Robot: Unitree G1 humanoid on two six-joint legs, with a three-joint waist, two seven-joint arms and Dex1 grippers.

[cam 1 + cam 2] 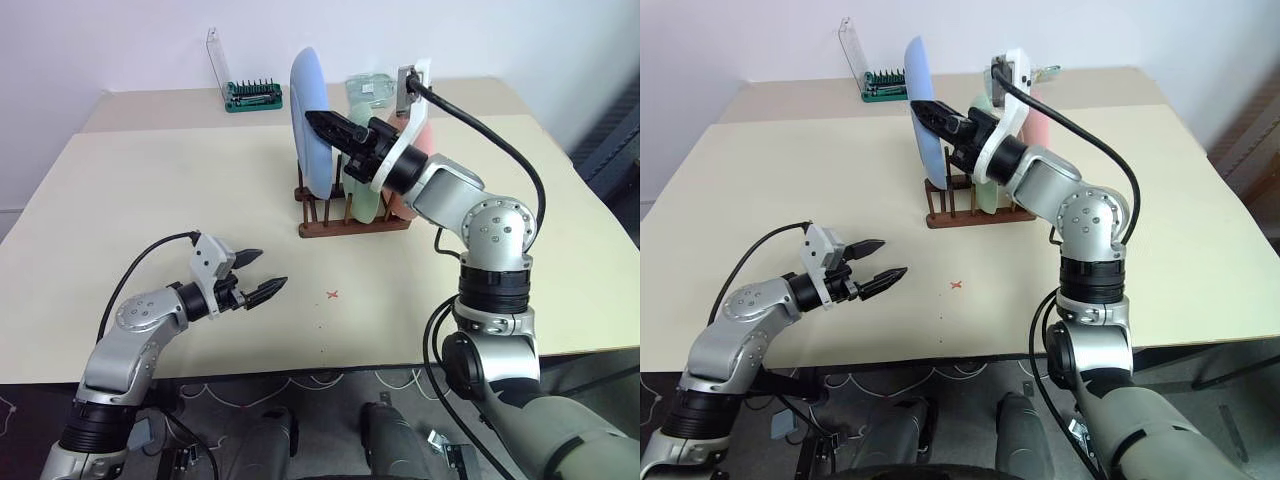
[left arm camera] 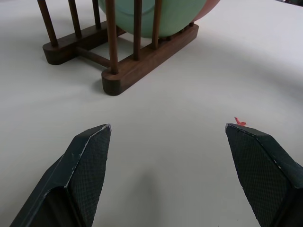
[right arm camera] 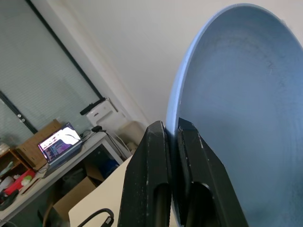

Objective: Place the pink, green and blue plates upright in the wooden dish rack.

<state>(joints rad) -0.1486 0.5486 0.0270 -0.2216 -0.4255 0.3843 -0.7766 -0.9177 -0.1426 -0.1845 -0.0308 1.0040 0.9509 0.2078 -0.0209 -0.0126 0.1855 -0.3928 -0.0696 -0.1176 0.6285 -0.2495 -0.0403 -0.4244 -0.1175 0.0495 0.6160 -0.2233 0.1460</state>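
Note:
My right gripper is holding the blue plate upright with its lower edge [image 1: 321, 193] over the rack's empty end slot [image 1: 319, 222], so it should keep lowering it until it rests there, then let go.
My right gripper [image 1: 316, 121] is shut on the rim of the light blue plate [image 1: 310, 110], holding it upright on edge over the left end of the wooden dish rack [image 1: 350, 226]. The plate's lower edge reaches down to the pegs there. In the right wrist view the fingers [image 3: 152, 156] pinch that rim [image 3: 173, 118]. The green plate [image 1: 362, 195] stands upright in the rack, and the pink plate [image 1: 421, 136] stands behind it to the right, partly hidden by my arm. The rails at the rack's near end [image 2: 142, 66] are bare. My left gripper [image 1: 262, 272] hovers open over the table's front left, holding nothing.
A green screwdriver-bit holder [image 1: 252, 95] with a clear lid [image 1: 217, 60] stands on the rear table. A clear object [image 1: 370, 88] lies behind the rack. A small red mark [image 1: 332, 294] sits on the tabletop between my left gripper and the rack.

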